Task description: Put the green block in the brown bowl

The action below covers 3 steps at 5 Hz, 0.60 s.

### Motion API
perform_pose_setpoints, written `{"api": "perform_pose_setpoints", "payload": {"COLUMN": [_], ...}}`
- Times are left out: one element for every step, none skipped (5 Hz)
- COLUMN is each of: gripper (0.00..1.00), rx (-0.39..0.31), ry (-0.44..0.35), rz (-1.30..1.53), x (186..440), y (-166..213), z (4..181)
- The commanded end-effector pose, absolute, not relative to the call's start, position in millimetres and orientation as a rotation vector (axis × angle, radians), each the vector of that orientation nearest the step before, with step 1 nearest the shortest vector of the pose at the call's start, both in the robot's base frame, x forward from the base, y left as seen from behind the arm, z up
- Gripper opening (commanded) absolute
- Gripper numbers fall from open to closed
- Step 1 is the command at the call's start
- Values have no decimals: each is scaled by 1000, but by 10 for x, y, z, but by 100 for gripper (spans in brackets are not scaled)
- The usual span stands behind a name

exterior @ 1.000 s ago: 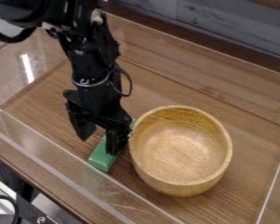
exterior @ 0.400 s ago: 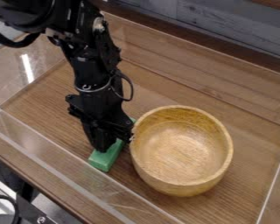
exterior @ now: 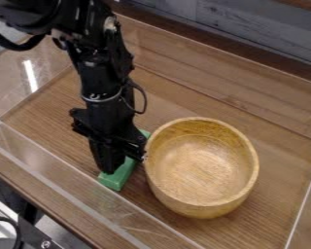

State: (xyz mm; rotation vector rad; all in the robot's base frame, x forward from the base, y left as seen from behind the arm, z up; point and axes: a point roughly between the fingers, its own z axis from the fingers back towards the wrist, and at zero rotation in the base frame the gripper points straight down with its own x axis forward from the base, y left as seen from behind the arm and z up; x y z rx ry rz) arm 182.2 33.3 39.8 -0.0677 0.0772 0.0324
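Observation:
The fingers of the robot's gripper are closed over the top of the green block (exterior: 120, 169), so the gripper should go up, open wide and lower its fingers around the block's near end (exterior: 114, 180).
The green block (exterior: 116, 178) lies on the wooden table just left of the brown bowl (exterior: 202, 165); only its near end shows below the fingers. My black gripper (exterior: 116, 163) points straight down over the block, with its fingers closed together on the block's upper part. The block still rests on the table. The bowl is wide, light-brown wood with a thick rim, and nothing lies inside it.
A clear plastic wall (exterior: 67, 199) runs along the table's near edge and another along the right side (exterior: 305, 195). The wooden tabletop (exterior: 236, 88) stretches behind the bowl. The black arm (exterior: 86, 49) rises to the upper left.
The fingers, spread wide either side of the green block a second ago, have closed in on it. The hand has stayed in place over the block.

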Motion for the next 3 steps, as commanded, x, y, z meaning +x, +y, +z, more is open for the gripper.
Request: {"api": "perform_pose_setpoints", "payload": {"gripper": [0, 0, 0], "rx": [-61, -65, -68], "ry": [38, 42, 40], "rz": [35, 41, 43], "x": [1926, 1939, 1967], "y": [343, 334, 330], "z": [559, 611, 635]}}
